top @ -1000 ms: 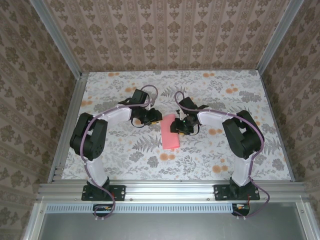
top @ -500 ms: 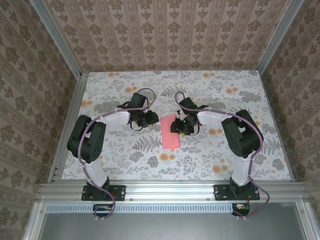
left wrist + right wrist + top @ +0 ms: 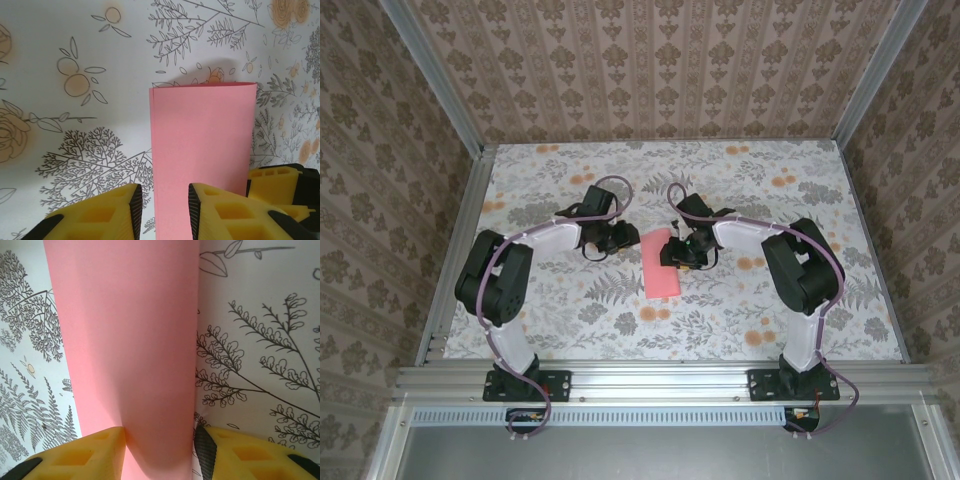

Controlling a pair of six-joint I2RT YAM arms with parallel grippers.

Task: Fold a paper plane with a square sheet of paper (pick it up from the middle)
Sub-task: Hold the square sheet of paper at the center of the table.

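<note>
My left gripper should shut and press the layers (image 3: 174, 162) near the sheet's open edge before creasing, since the folded sheet bulges along its fold (image 3: 252, 117) by my right gripper.
The square sheet of paper (image 3: 663, 270) is salmon pink and lies folded into a long rectangle at mid-table; no paper plane is in view. My left gripper (image 3: 626, 239) is at its far left corner. In the left wrist view its jaws (image 3: 165, 212) stand open over the paper's (image 3: 202, 150) left edge, one finger above the sheet. My right gripper (image 3: 676, 252) is at the sheet's far right side. Its jaws (image 3: 160, 447) are apart, with a raised, curved part of the paper (image 3: 130, 340) filling the gap. A right fingertip (image 3: 280, 182) shows past the paper's edge.
The table (image 3: 740, 310) wears a white cloth printed with grey ferns and orange flowers. Aluminium rails (image 3: 660, 378) border the near edge and sides, and patterned walls close in the back and both sides.
My left gripper has drawn back a little to the left, off the paper's far corner. The right jaws have widened slightly; the paper lies where it was.
</note>
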